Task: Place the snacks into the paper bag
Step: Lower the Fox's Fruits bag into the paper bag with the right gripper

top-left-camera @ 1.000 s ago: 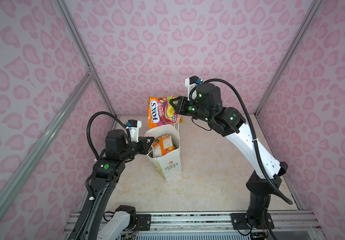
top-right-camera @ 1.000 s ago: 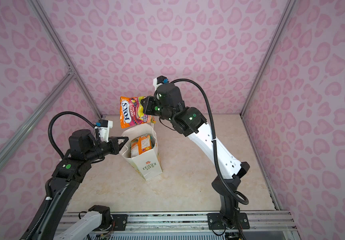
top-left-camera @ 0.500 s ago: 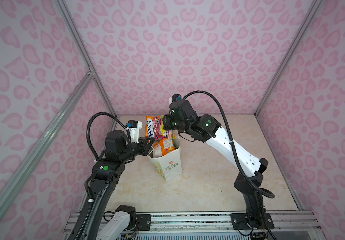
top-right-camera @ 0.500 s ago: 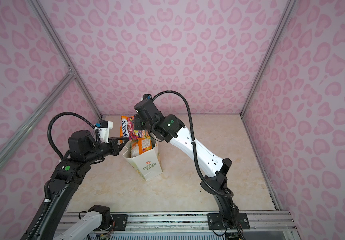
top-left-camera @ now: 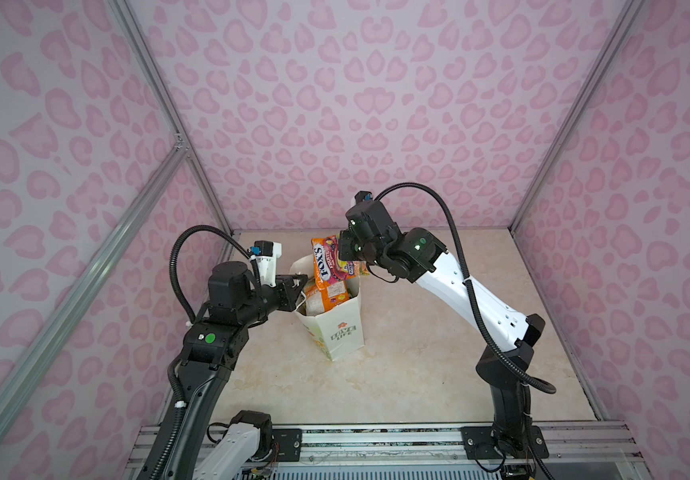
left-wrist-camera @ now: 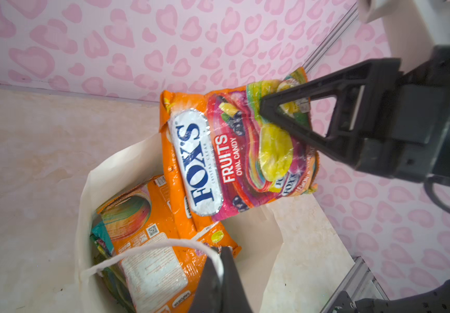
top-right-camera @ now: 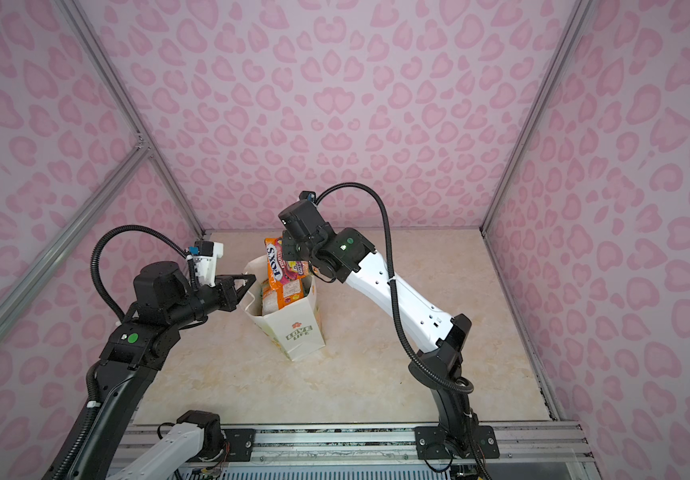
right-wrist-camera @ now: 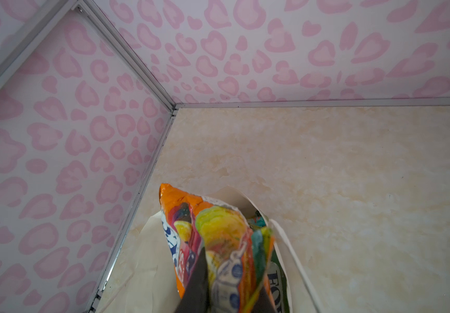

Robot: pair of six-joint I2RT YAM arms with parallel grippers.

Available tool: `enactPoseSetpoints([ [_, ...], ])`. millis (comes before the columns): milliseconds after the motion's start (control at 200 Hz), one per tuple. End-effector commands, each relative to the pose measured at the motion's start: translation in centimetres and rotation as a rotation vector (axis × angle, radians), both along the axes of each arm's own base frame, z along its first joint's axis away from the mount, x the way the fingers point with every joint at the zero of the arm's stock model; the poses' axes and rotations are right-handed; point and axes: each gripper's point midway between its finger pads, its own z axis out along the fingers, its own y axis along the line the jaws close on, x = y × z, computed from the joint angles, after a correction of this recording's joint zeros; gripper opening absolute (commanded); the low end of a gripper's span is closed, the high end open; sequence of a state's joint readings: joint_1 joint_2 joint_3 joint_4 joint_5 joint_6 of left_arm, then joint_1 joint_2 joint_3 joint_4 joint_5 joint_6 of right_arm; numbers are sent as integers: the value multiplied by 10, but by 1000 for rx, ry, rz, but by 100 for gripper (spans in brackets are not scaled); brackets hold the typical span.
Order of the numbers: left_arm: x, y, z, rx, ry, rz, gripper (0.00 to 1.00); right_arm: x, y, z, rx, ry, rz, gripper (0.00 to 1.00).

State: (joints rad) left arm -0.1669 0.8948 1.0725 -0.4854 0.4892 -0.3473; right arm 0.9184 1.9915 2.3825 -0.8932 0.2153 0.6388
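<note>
My right gripper should shift the orange FOX'S pouch it holds toward my left gripper before lowering it into the bag (top-left-camera: 323, 299), as the pouch overhangs the bag's rim (top-left-camera: 360, 277).
The white paper bag (top-left-camera: 337, 332) (top-right-camera: 299, 334) stands upright mid-table with its mouth open. My left gripper (top-left-camera: 299, 282) (top-right-camera: 249, 279) (left-wrist-camera: 219, 260) is shut on the bag's white twisted handle (left-wrist-camera: 164, 241), at the bag's left rim. My right gripper (top-left-camera: 345, 251) (top-right-camera: 293, 249) (left-wrist-camera: 265, 111) (right-wrist-camera: 232, 284) is shut on the right-hand end of an orange FOX'S snack pouch (top-left-camera: 325, 262) (top-right-camera: 277, 259) (left-wrist-camera: 232, 157) (right-wrist-camera: 218, 238). That pouch is held sideways, tilted, with its lower end just inside the bag's mouth. Another orange pouch (left-wrist-camera: 148, 244) and a teal one (left-wrist-camera: 99, 233) lie inside the bag (left-wrist-camera: 115, 168).
Pink patterned walls with metal frame posts (top-left-camera: 160, 104) enclose the beige table (top-left-camera: 418, 374); the bag stands near the middle of the table. A metal rail (top-left-camera: 376, 436) runs along the front edge, where both arm bases sit.
My right gripper has carried the orange pouch down and toward the bag, from above and behind it to its mouth. The left gripper has kept its hold on the handle.
</note>
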Motion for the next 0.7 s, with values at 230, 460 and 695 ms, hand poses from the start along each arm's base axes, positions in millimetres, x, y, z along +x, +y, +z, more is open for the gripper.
enactPoseSetpoints([
  [230,0,0,8,5,-41,-1,3,5,8,3,-94,-89,-41,0],
  [460,0,1,8,5,-40,0,3,7,28,-12,-112,-88,-31,0],
  [695,0,0,9,3,-40,-4,3,10,54,-32,-54,-37,8,0],
])
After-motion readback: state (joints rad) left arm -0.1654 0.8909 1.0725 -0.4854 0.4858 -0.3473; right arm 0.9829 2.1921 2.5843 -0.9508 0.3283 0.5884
